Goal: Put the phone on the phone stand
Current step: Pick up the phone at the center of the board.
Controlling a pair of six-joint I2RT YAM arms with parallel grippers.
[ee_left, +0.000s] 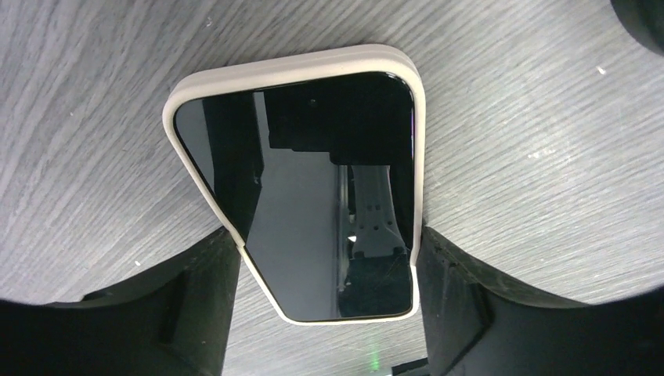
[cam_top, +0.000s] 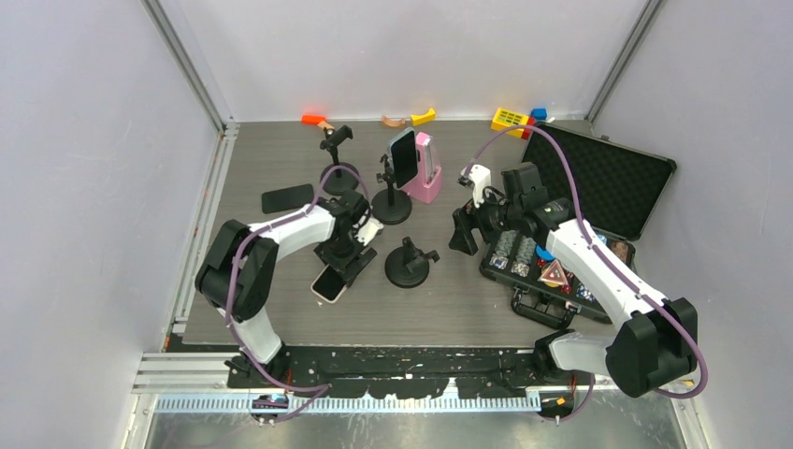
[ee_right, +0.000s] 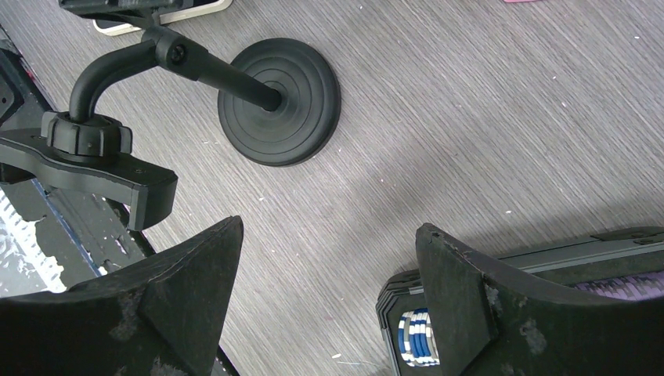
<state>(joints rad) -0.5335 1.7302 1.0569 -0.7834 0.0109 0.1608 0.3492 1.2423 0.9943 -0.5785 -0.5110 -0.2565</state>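
Next, I take the phone's loose end point(ee_left: 301, 67) in the air with my right gripper, because my left gripper's fingers cover the phone's long edges point(ee_left: 420, 180) and the stand's clamp needs those edges.
The phone point(ee_left: 313, 188), dark-screened in a white case, lies face up on the grey table; from above the phone point(cam_top: 329, 283) shows at the left arm's tip. My left gripper point(ee_left: 329, 235) straddles its middle, with a finger point(ee_left: 196, 305) against each long edge of the case. From above, the left gripper point(cam_top: 342, 260) is low over the phone. An empty black phone stand point(cam_top: 409, 263) stands just right of it; its round base point(ee_right: 279, 102) and clamp head show in the right wrist view. My right gripper point(ee_right: 329, 229) hangs open over bare table, right gripper point(cam_top: 465, 234) beside the case.
A second empty stand point(cam_top: 337, 159) and a stand holding another phone point(cam_top: 402, 161) stand further back, next to a pink object point(cam_top: 426, 170). A dark phone point(cam_top: 287, 197) lies flat at the left. An open black case point(cam_top: 598, 178) with poker chips point(ee_right: 415, 341) fills the right.
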